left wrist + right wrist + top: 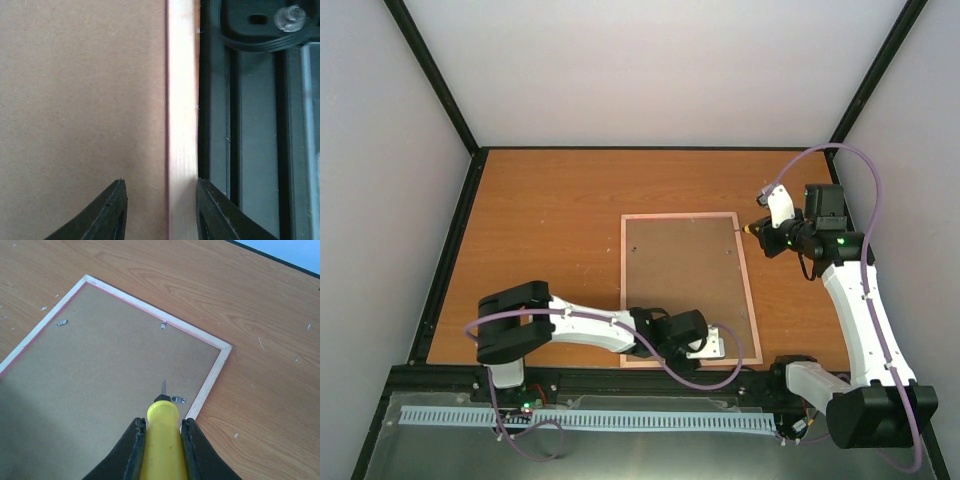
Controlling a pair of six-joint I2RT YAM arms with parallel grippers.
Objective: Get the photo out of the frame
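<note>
The frame's near edge (642,363) is by the black rail, a long way from my right gripper's screwdriver. So my left gripper should first turn the frame by its near edge.
The frame (681,215) lies face down on the table, its thin pink border around the plain brown backing board (685,270). The photo is hidden under the board. My left gripper (706,346) is at the frame's near right edge. In the left wrist view it (160,185) is open, one finger over the backing board (80,100) and one at the outer side of the pale frame rail (181,100). My right gripper (162,422) is shut on a yellow-handled screwdriver (161,440), whose tip hovers just left of a metal clip (178,400) near the frame's far right corner (220,352).
Two more metal clips (163,326) (61,323) sit on the backing board. A black rail (250,125) runs along the table's near edge beside the frame. The wooden table (550,250) is walled on three sides.
</note>
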